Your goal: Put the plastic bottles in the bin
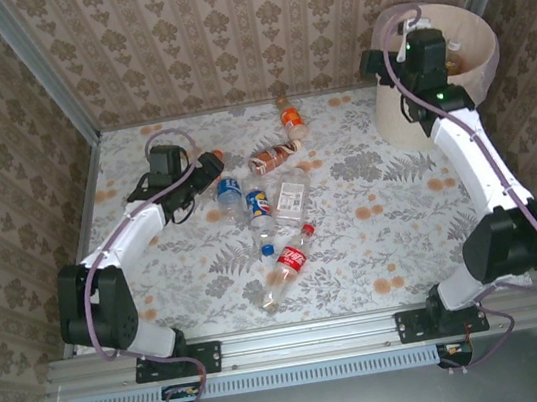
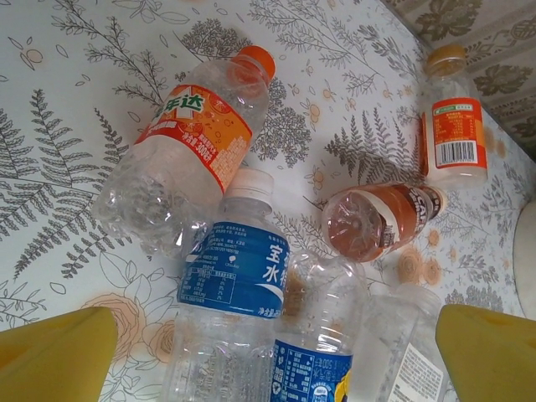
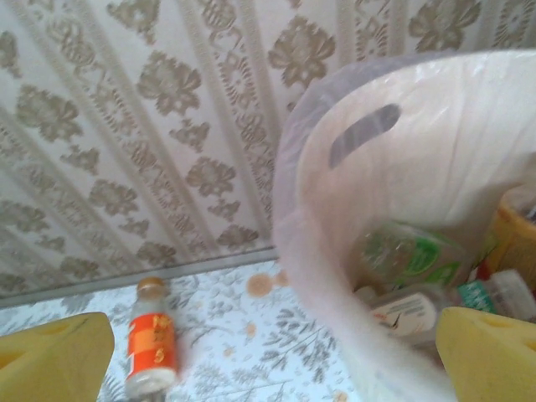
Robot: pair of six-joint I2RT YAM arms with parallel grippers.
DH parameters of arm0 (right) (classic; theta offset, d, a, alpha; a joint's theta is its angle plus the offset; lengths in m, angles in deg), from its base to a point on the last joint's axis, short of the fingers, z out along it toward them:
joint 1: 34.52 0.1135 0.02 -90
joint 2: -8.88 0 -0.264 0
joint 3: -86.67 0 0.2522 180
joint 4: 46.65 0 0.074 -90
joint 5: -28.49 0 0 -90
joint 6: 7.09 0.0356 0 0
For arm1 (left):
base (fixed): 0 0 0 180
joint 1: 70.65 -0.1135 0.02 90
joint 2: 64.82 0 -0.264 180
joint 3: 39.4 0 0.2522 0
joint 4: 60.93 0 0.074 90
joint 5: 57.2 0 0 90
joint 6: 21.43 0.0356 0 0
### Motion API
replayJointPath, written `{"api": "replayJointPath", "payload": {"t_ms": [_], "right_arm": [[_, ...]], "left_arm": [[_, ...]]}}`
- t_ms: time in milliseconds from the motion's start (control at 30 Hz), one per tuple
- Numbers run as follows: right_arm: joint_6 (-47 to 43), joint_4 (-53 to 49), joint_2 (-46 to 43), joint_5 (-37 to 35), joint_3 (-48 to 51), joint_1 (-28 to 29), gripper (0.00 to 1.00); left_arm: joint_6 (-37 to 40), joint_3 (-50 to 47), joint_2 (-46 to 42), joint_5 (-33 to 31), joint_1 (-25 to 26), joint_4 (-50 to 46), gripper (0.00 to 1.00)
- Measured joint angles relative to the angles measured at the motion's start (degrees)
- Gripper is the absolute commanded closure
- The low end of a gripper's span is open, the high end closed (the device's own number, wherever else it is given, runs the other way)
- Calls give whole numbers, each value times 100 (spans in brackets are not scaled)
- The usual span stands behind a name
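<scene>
The orange-capped bottle [image 2: 197, 134] is on the other side of the cluster from the bin, so my left gripper should grip it just below the cap [image 2: 240, 85] and pass it to my right gripper.
Several plastic bottles lie in the middle of the table: a red-label one [image 1: 288, 264], two blue-label ones [image 1: 229, 192] [image 1: 259, 207], a brown one [image 1: 275, 156] and an orange-label one [image 1: 289, 117]. My left gripper [image 1: 211, 166] hangs open just above this cluster. In the left wrist view its yellow fingertips [image 2: 50, 356] flank the blue-label bottles [image 2: 239, 268], with an orange-capped bottle [image 2: 197, 151] beyond. My right gripper [image 1: 419, 45] is open over the near rim of the cream bin [image 1: 392, 117], holding nothing. Inside the bin [image 3: 402, 159] lie a green-label bottle [image 3: 410, 255] and others.
A flat clear bottle with a white label [image 1: 291, 198] lies beside the blue ones. Patterned walls close the table at the back and on both sides. The bin stands in the far right corner. Open floral tabletop [image 1: 383, 224] stretches between the cluster and the right arm.
</scene>
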Motion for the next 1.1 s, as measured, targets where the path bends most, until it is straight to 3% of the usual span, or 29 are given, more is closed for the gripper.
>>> {"api": "replayJointPath", "payload": {"t_ms": [233, 500, 633, 833, 1100], "right_arm": [[363, 1019, -1263, 413, 1794, 72, 0], [743, 1613, -2164, 1163, 3029, 72, 0], [946, 1679, -2238, 1388, 3397, 103, 0], [1104, 1670, -2238, 1482, 3738, 173, 0], [1169, 1676, -2256, 1475, 3790, 173, 0]], "left_arm": [[614, 280, 11, 223, 85, -203, 0], [1322, 986, 531, 7, 673, -929, 0], [1327, 1484, 944, -562, 885, -1567, 0], [1705, 2092, 1609, -1292, 769, -2249, 0], [2643, 3593, 2892, -1552, 396, -2975, 6]]}}
